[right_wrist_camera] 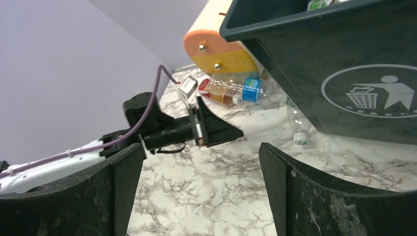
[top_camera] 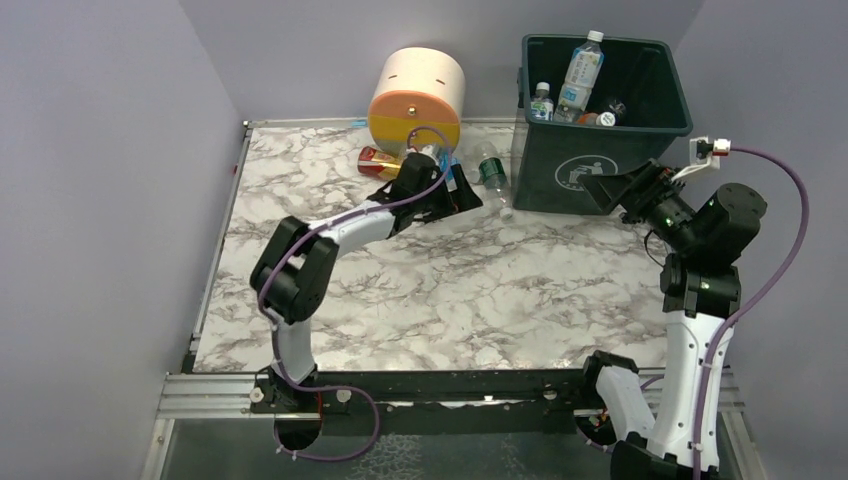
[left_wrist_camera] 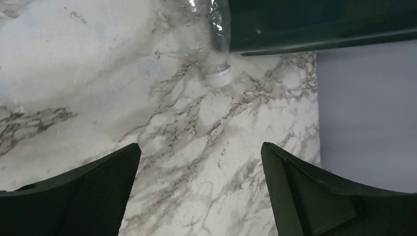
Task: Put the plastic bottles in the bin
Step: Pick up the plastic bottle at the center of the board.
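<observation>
The clear bottle lies (top_camera: 494, 177) up against the side of the bin, so my left gripper should pull it away by its white cap (top_camera: 506, 213) and then bring it to my right gripper.
The dark green bin (top_camera: 540, 180) stands at the back right and holds several plastic bottles, among them a tall one (top_camera: 582, 70). A clear bottle (top_camera: 492, 172) lies on the table by the bin's left front corner, with its white cap (left_wrist_camera: 219, 77) towards my left gripper. More bottles lie under the drawer unit, one with a blue label (right_wrist_camera: 236, 91) and one with a red label (top_camera: 378, 162). My left gripper (top_camera: 465, 195) (left_wrist_camera: 201, 157) is open and empty, just short of the clear bottle. My right gripper (top_camera: 600, 188) (right_wrist_camera: 201, 157) is open and empty in front of the bin (right_wrist_camera: 344, 59).
A cream, orange and yellow round drawer unit (top_camera: 415, 95) lies on its side at the back, left of the bin. Purple walls close in the marble table (top_camera: 450, 290) on the left, back and right. The left arm (top_camera: 330, 235) reaches diagonally across the table.
</observation>
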Robot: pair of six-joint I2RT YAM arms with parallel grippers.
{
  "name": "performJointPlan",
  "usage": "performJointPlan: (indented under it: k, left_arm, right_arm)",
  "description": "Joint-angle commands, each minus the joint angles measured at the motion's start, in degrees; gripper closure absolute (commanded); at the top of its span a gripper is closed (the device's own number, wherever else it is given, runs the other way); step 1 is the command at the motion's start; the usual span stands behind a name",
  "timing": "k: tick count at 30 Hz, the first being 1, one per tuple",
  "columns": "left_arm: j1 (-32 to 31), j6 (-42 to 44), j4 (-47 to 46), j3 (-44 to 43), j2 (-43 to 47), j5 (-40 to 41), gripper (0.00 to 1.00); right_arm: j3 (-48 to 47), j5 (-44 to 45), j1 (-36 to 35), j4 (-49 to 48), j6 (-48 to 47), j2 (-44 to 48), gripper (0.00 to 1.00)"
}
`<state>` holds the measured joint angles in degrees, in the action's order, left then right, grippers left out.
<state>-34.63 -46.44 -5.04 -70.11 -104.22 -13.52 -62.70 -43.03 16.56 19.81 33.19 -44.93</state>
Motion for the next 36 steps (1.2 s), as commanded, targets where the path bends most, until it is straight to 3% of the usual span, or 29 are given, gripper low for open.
performJointPlan:
  k: [1, 11, 32, 36]
  left_arm:
    - [-0.56, 2.31, -2.89, -7.85, -9.04, -2.26, 0.02]
    - [-1.64, -0.11, -8.42, -16.34, -23.34, -5.10, 0.28]
    - [-4.28, -5.91, -13.03, -25.46, -32.81, -3.53, 0.30]
    - [-4.67, -6.66, -13.42, -26.02, -33.85, -3.78, 0.35]
  right_arm:
    - [1.39, -1.84, -0.47, -0.80, 0.59, -0.05, 0.10]
    - [2.63, -2.39, -1.08, -1.63, 0.90, -1.11, 0.11]
    - [4.74, -2.51, -1.18, -2.08, 1.25, -1.29, 0.12]
    - [5.21, -2.68, -1.18, -2.23, 1.26, -1.29, 0.12]
